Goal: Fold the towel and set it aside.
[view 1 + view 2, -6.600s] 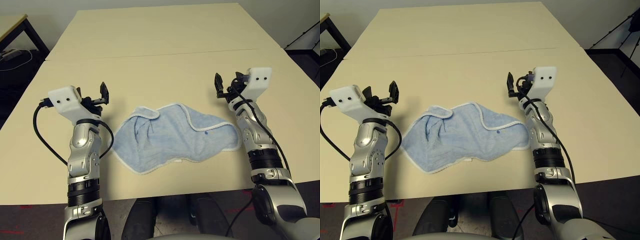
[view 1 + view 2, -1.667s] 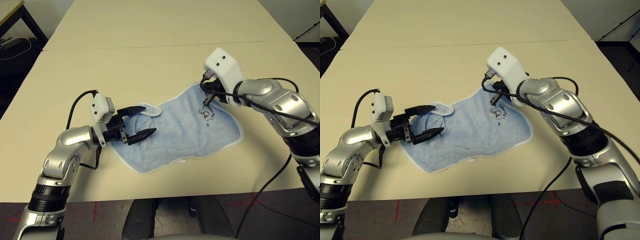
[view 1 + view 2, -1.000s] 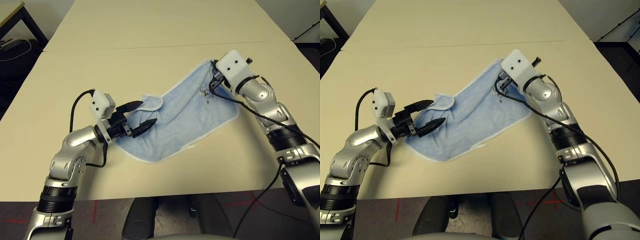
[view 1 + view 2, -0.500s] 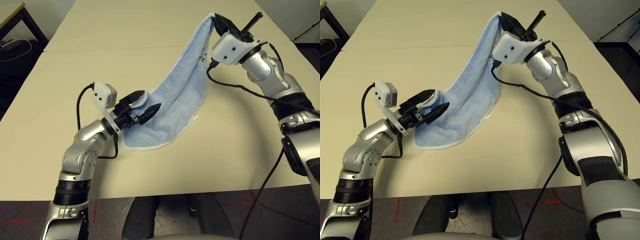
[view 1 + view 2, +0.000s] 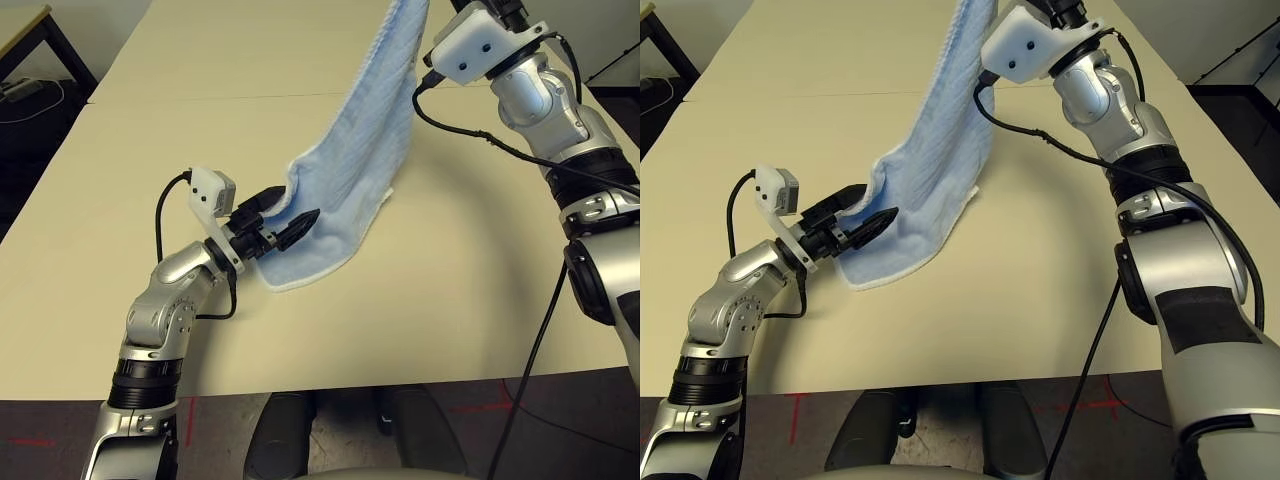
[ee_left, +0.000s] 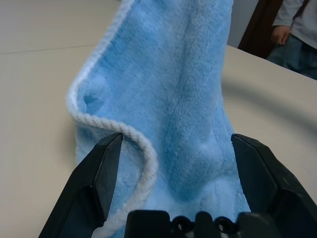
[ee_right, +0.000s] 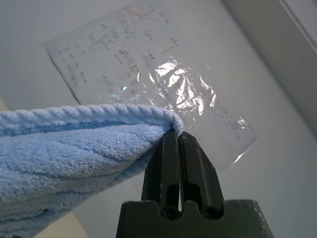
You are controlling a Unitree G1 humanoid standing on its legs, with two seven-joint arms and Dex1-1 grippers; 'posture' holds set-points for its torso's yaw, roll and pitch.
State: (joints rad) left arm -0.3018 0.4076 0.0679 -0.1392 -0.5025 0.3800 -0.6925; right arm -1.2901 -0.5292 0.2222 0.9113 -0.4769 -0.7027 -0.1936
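Note:
Broad cloth (image 6: 198, 173) fills the left gripper's open fingers and the towel's curled corner is off-center, so the robot should center its left gripper on the corded edge (image 6: 151, 159) before it closes.
The light-blue towel (image 5: 355, 150) hangs in a long drape from its top corner, and its lower end with white edging rests on the table (image 5: 450, 300). My right gripper (image 7: 177, 138) is raised high over the table's far side, shut on the towel's top corner. My left gripper (image 5: 300, 203) lies low by the towel's lower left edge. In the left wrist view it (image 6: 177, 139) is open, with the towel's (image 6: 173, 99) corded edge between its fingers, and neither finger presses on the cloth.
A seam (image 5: 200, 97) crosses the beige table behind the towel. A dark stand (image 5: 40, 50) is off the table's far left and a tripod (image 5: 1240, 60) off its right. A person (image 6: 297, 34) stands beyond the table's edge. A paper sheet (image 7: 148, 74) hangs on the wall.
My right gripper has lifted the towel's corner higher, so more cloth hangs free and less lies on the table. The left gripper stays open at the lower edge.

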